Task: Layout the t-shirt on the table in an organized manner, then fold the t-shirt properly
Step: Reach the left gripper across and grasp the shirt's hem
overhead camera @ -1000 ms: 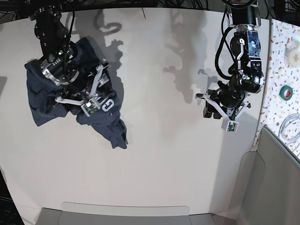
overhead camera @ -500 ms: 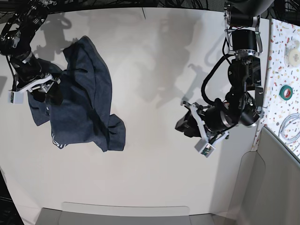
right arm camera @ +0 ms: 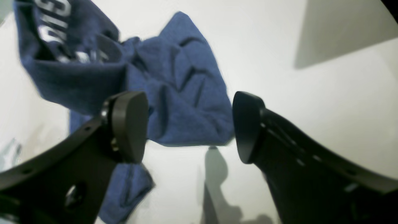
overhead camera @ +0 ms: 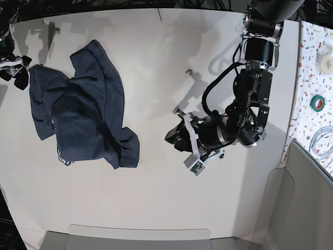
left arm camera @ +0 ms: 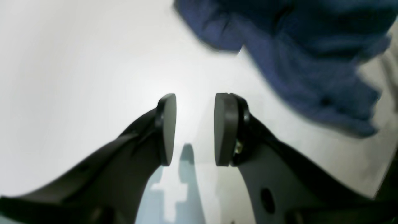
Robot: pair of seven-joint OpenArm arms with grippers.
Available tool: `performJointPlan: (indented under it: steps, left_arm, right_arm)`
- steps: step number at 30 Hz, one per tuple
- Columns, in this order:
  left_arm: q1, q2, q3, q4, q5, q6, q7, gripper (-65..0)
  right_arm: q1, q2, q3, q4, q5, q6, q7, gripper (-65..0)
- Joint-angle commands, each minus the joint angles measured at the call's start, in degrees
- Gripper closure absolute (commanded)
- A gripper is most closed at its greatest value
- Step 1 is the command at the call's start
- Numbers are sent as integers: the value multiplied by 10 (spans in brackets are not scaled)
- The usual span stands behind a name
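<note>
The dark navy t-shirt (overhead camera: 80,119) will show big white letters hidden beneath when the robot lifts it, because white lettering (overhead camera: 63,158) peeks out from under the t-shirt's lower edge.
The dark navy t-shirt (overhead camera: 86,107) lies crumpled and partly folded over itself on the left of the white table (overhead camera: 171,62). White lettering shows only at its lower left edge in the base view and at the upper left in the right wrist view (right arm camera: 53,18). My right gripper (overhead camera: 14,70) is open and empty at the table's far left, just off the shirt's upper left corner; the cloth (right arm camera: 177,90) lies beyond its jaws (right arm camera: 189,124). My left gripper (overhead camera: 174,139) is open and empty over bare table, right of the shirt's lower corner (left arm camera: 311,53), with its jaws slightly apart (left arm camera: 194,129).
A speckled surface runs along the right edge with a green tape roll (overhead camera: 317,102), a white roll (overhead camera: 327,61) and a coiled cable (overhead camera: 322,140). A grey panel (overhead camera: 307,208) stands at the lower right, and a grey strip (overhead camera: 140,237) lines the front edge.
My right gripper let go of the shirt and drew back to the far left. The shirt now lies flatter with its lettering mostly hidden. My left arm swung left and down toward the shirt.
</note>
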Motion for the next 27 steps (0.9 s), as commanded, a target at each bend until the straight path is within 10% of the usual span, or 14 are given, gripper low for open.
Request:
performJointPlan:
  steps: [1, 14, 20, 27]
  left_arm:
    - [-28, 15, -1, 2, -10, -3, -22, -203]
    - [-170, 167, 0, -323, -9, 1, -107, -139]
    - [-213, 181, 44, -415, -9, 2, -162, -17]
    - [-215, 181, 138, -426, -10, 100, -255, -34]
  right_arm:
    - [-3, 6, 1, 6, -5, 2, 13, -421]
    - [8, -2, -67, -101, -98, 2, 14, -409]
    - [15, -7, -104, -101, -99, -1, 18, -2]
    - [68, -61, -109, -100, -192, -4, 17, 0]
